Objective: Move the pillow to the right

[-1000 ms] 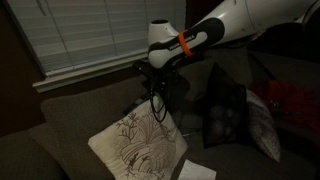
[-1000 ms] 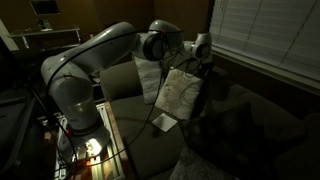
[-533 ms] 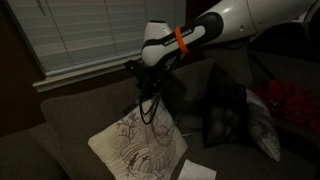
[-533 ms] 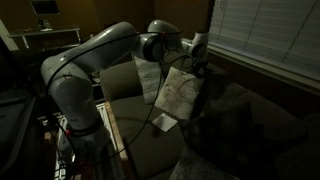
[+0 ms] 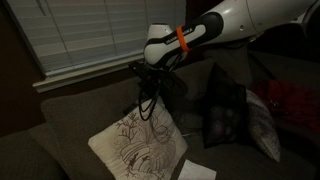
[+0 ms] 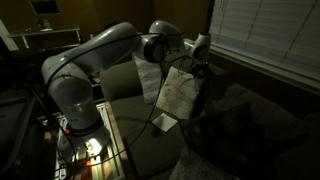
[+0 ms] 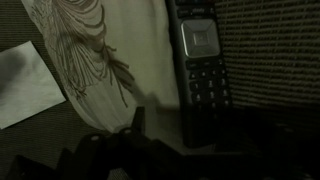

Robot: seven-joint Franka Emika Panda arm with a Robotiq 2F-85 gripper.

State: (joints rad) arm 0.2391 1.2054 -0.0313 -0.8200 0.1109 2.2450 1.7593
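Observation:
The dark remote (image 7: 203, 75) stands against the pillow's top corner under the robot's open gripper, so the gripper should move back, shift over, and grab only the pillow's fabric (image 7: 158, 92).
The cream pillow with the dark branch print (image 5: 135, 148) leans on the sofa's backrest; it also shows in the other exterior view (image 6: 181, 92) and at the top left of the wrist view (image 7: 100, 40). My gripper (image 5: 150, 98) hangs just above the pillow's top edge, near the backrest, and also shows in the other exterior view (image 6: 203, 68). In the wrist view my gripper (image 7: 160, 125) is very dark. One finger stands left of centre with a gap beside it and the remote's end showing between the jaws.
A dark patterned pillow (image 5: 225, 115) and a pale grey pillow (image 5: 263, 125) lean further along the sofa. A white paper (image 5: 197, 170) lies on the seat. A dark remote (image 7: 200, 60) lies beside the pillow. Window blinds (image 5: 90, 35) are behind the sofa.
My gripper shifted slightly sideways above the pillow's top edge and came down a little. The pillow has not moved.

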